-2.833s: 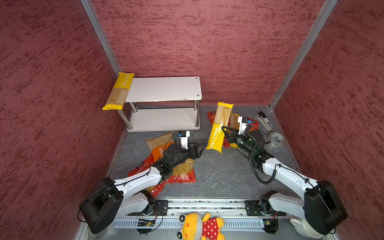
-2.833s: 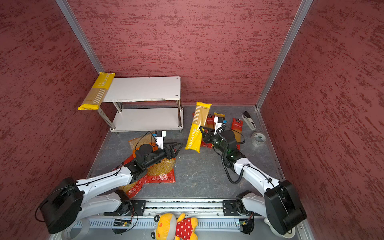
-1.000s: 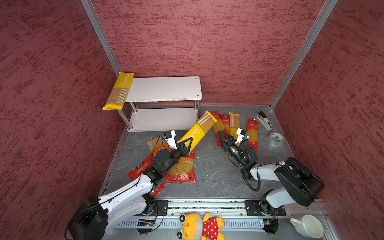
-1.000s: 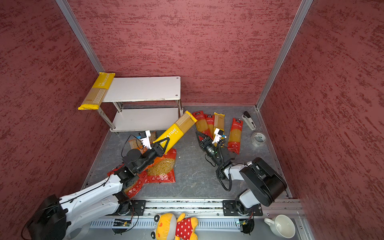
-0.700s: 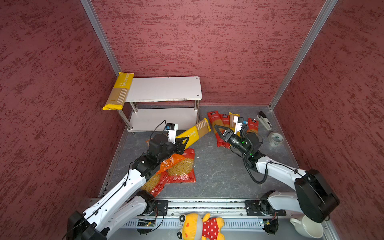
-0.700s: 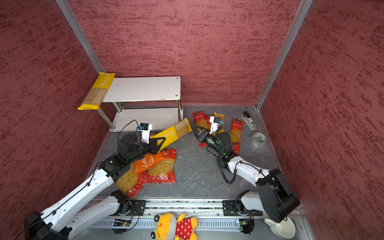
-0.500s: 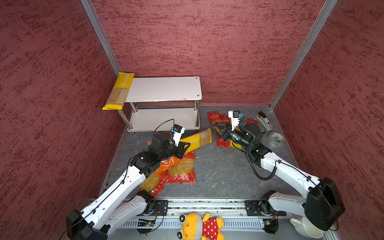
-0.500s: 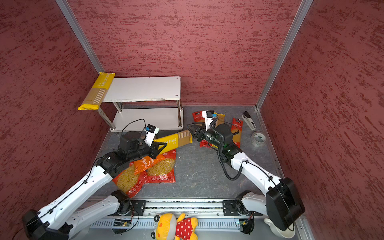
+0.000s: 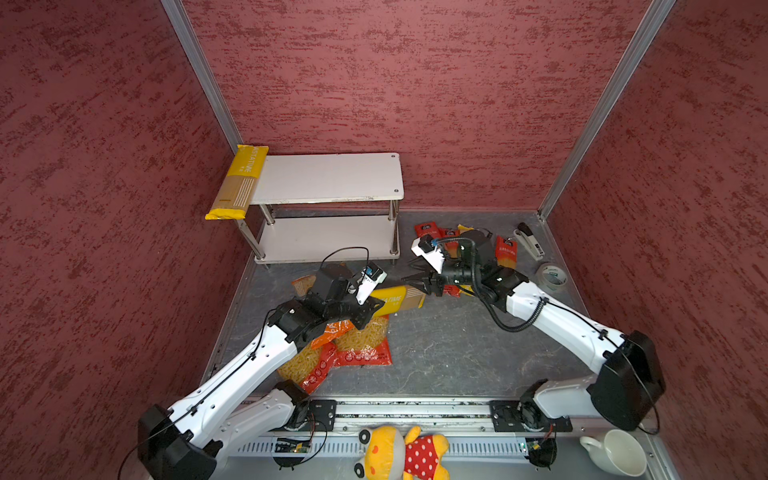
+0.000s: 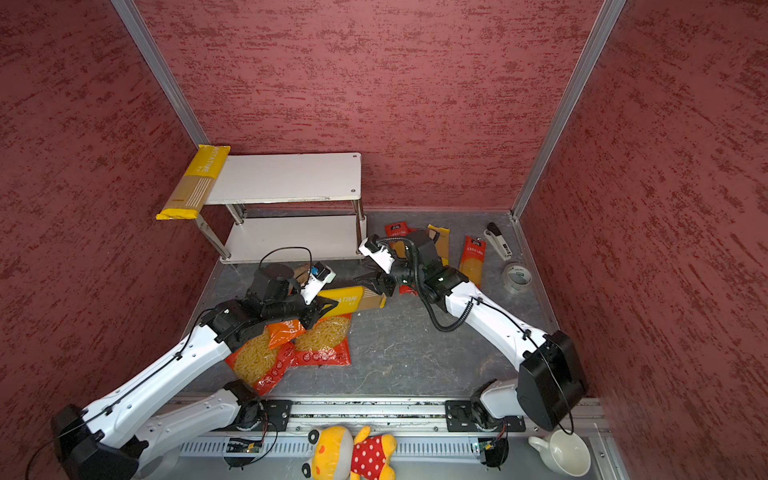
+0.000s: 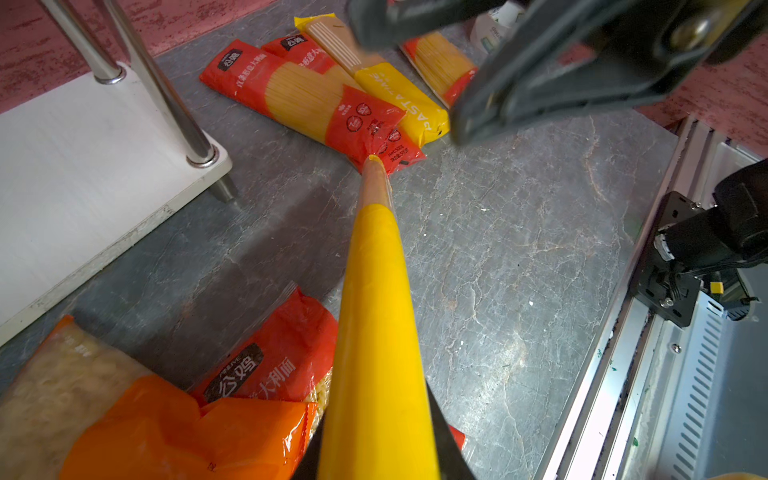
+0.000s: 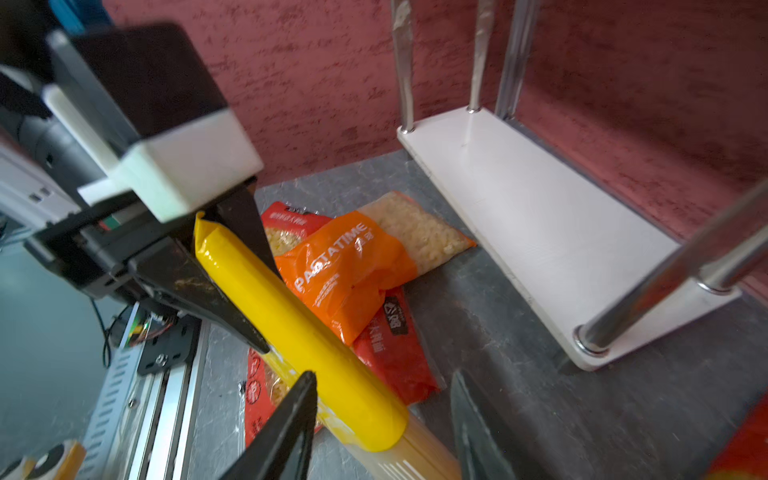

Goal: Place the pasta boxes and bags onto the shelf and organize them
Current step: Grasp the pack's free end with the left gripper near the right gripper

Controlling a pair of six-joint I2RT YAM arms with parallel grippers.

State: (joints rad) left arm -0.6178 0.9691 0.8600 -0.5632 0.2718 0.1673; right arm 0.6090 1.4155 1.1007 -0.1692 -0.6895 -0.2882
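Note:
The other yellow bag (image 9: 229,209) juts past the shelf's front edge, so I expect the held pasta bag (image 9: 392,299) to overhang and stay put when I lay it alongside.
My left gripper (image 9: 365,309) is shut on the yellow end of a yellow PASTATIME pasta bag (image 9: 395,298), held level above the floor. In the left wrist view the bag (image 11: 376,332) runs straight out from the jaws. My right gripper (image 9: 417,276) is open, its jaws on either side of the bag's clear far end (image 12: 415,449), with a gap on one side. Another yellow bag (image 9: 239,183) overhangs the left edge of the shelf (image 9: 332,176). The orange bag (image 9: 332,330) and two red bags (image 9: 361,345) lie under my left arm. Red and yellow bags (image 11: 307,95) lie behind my right gripper.
A stapler (image 9: 528,245) and a tape roll (image 9: 550,276) sit at the back right of the floor. A plush toy (image 9: 399,453) and a white cup (image 9: 619,453) lie beyond the front rail. The shelf's lower board (image 12: 540,216) stands just beside both grippers.
My left arm has lowered the yellow bag and swung it from slanting up to level. My right gripper left the floor bags, came over to the held bag's free end and opened a little wider.

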